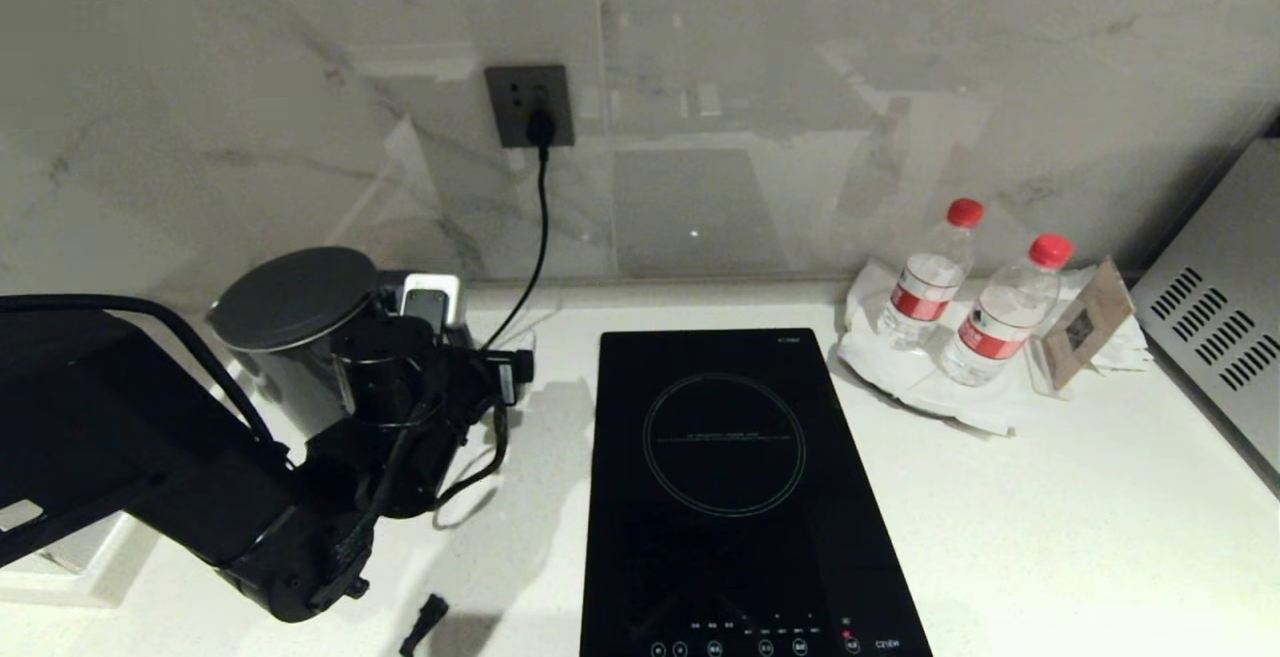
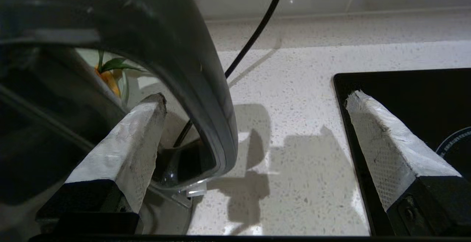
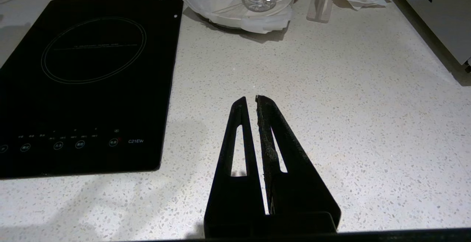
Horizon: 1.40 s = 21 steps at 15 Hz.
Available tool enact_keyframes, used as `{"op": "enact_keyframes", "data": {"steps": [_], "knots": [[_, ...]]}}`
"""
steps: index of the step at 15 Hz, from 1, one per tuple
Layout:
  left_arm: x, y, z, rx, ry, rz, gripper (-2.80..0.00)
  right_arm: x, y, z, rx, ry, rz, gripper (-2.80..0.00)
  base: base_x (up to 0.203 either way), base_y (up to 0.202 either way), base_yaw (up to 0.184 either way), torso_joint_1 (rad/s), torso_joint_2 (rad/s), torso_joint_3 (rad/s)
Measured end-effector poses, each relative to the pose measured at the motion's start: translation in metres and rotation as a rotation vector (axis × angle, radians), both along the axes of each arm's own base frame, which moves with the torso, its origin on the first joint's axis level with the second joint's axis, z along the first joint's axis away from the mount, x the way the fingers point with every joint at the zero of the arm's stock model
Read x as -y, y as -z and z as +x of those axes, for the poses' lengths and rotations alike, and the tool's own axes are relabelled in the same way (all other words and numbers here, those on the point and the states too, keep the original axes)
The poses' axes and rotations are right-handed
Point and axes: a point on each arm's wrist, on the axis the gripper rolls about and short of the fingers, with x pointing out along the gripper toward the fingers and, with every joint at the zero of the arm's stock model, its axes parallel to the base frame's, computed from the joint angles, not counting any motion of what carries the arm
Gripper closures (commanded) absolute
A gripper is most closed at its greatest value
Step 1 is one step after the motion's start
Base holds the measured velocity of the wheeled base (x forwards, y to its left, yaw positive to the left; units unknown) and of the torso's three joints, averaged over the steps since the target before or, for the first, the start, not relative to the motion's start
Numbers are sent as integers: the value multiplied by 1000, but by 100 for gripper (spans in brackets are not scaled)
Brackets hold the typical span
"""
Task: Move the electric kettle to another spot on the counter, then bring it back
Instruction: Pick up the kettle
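Observation:
The handle's loop (image 2: 175, 109) has one finger inside, the other clear outside, so my left gripper should keep rising along the kettle's handle, then close near its top bend (image 2: 174, 32).
The electric kettle (image 1: 290, 302), shiny silver with a flat matte black lid, stands at the back left of the white speckled counter (image 1: 1050, 497). My left arm (image 1: 330, 477) reaches in against the kettle's right side. In the left wrist view my left gripper (image 2: 255, 96) is open wide around the kettle's loop handle (image 2: 206, 87). One white-padded finger (image 2: 128, 142) sits inside the loop. The other finger (image 2: 382, 139) hangs over the hob's edge. Neither pad presses the handle. My right gripper (image 3: 250, 98) is shut and empty, well above bare counter right of the hob.
A black glass hob (image 1: 725, 497) lies in the middle. A black cord (image 1: 540, 227) runs from the wall socket (image 1: 530, 105) down behind the kettle. Two water bottles (image 1: 930, 277) stand on white paper at the back right, beside a silver appliance (image 1: 1215, 337).

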Motion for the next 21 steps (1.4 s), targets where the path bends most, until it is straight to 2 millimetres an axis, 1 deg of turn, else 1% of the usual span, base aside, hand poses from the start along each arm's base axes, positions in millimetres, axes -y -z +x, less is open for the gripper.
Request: {"op": "enact_keyframes", "data": {"steps": [6, 12, 21], "knots": [[4, -13, 10, 35, -4, -17, -280, 0, 0, 0, 0, 0, 0, 0, 0, 0, 0, 0, 0, 0], [-2, -19, 20, 62, -29, -28, -280, 0, 0, 0, 0, 0, 0, 0, 0, 0, 0, 0, 0, 0], [-6, -25, 23, 76, -44, -33, -280, 0, 0, 0, 0, 0, 0, 0, 0, 0, 0, 0, 0, 0]]}}
